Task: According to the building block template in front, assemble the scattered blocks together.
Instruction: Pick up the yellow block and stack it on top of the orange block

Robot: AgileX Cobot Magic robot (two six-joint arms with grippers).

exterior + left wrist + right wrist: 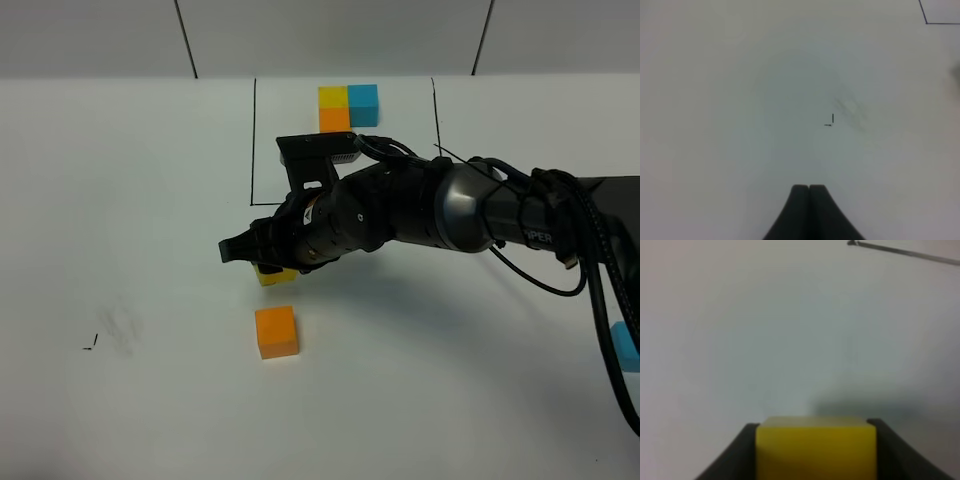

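A gap (277,296) separates the yellow block from the orange block, so I should pull the yellow block back against the orange block's far side (274,312) with my right gripper.
The building block template (347,105) lies at the far side inside a thin black drawn rectangle, with yellow at the corner and blue and orange arms. My right arm reaches across to the left. Its gripper (248,258) (815,429) is shut on the yellow block (277,276) (815,452), a finger on each side of it. Just nearer the front, the orange block (277,332) sits free on the table. The blue block (627,347) shows at the right edge, partly behind the arm's cables. My left gripper (809,189) is shut and empty above bare table.
The white table (120,220) bears a small black pen mark (91,345) (830,121) at the front left with a faint smudge beside it. The right arm's thick body and cables (480,215) span the right half of the table.
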